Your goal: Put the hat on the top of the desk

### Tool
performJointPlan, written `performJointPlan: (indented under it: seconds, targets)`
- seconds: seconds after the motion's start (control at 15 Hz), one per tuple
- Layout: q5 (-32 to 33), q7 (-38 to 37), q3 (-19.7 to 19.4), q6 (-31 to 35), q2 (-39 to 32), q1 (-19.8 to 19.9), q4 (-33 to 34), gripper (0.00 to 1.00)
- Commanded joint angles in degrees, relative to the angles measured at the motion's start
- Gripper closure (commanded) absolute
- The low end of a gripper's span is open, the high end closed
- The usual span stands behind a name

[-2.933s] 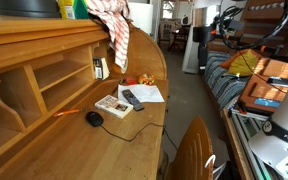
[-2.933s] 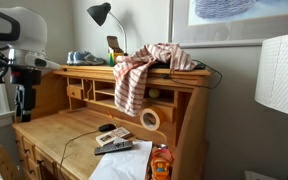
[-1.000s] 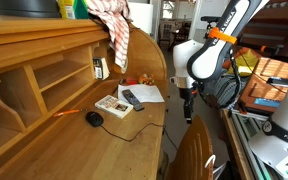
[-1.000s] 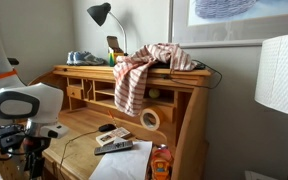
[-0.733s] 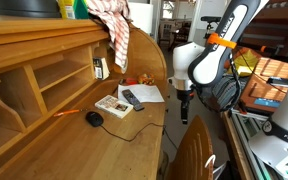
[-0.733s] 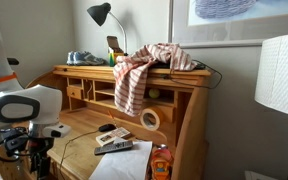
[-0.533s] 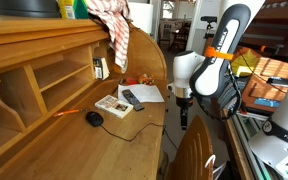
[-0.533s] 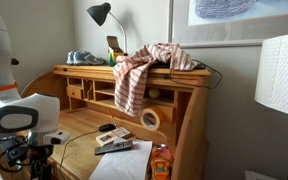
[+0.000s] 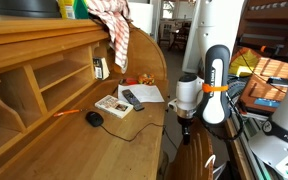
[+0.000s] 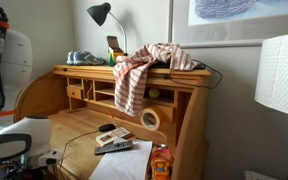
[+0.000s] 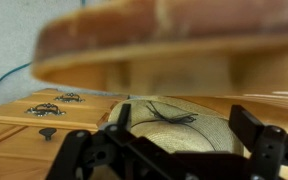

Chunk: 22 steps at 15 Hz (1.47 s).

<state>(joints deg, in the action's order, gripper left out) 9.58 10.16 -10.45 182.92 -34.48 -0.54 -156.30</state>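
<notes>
The chair back is crowding my open gripper above the hat, so I should move away from it and come down toward the hat from its open side (image 11: 189, 128).
The tan woven-straw hat (image 11: 179, 125) lies low beneath the chair back's top rail (image 11: 164, 40), seen only in the wrist view; it is hidden in both exterior views. My gripper (image 11: 184, 128) is open, with one dark finger to either side of the hat's crown, and is still well above it. In an exterior view the gripper (image 9: 187, 130) hangs below the front edge of the honey-coloured desk (image 9: 64, 140), beside the chair back. The desk (image 10: 84, 125) also shows with its cubbyholes. There only the arm's white body (image 10: 14, 140) shows; the gripper is out of frame.
A red-and-white checked cloth (image 9: 114, 25) (image 10: 134, 75) hangs from the desk's top. A mouse (image 9: 94, 118), remote (image 9: 132, 98), papers and a book (image 10: 150, 119) lie on the desktop. A honey-coloured chair back (image 9: 194, 155) stands beside the gripper. A lamp (image 10: 101, 13) stands on top.
The arm has swung in and dropped steadily from desk-top height to below the desk's front edge. The cloth and the desktop items have not moved.
</notes>
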Motion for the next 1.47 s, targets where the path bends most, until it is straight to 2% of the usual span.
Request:
performJointPlan:
  seconds: [0.0, 0.2, 0.33, 0.4, 0.53, 0.8, 0.93, 1.07, 1.27, 1.4]
  targets:
    - [-1.6, -1.1, -0.7, 2.6, -7.2, -3.4, 4.2, 0.00]
    - [-0.6, 0.7, 6.1, -5.8, -0.3, 6.0, 3.9, 0.00]
    - [-1.3, 2.3, 13.0, -12.7, 3.9, 14.1, 4.4, 0.00]
    - [-2.5, 2.8, 15.2, -15.5, 4.4, 16.3, 5.5, 0.00]
    - [-5.2, 4.7, 18.4, -21.2, 3.3, 19.7, 9.4, 0.00]
    - [-9.2, 8.0, 17.9, -28.4, -0.2, 19.9, 15.6, 0.00]
    - [-10.2, 9.1, 17.6, -29.1, -1.6, 19.7, 16.9, 0.00]
    - [-10.9, 10.7, 17.9, -26.9, -2.8, 20.5, 16.4, 0.00]
    - [-12.0, 14.5, 19.7, -18.8, -4.3, 23.9, 12.7, 0.00]
    - [-11.8, 17.6, 22.0, -12.0, -5.9, 28.5, 9.9, 0.00]
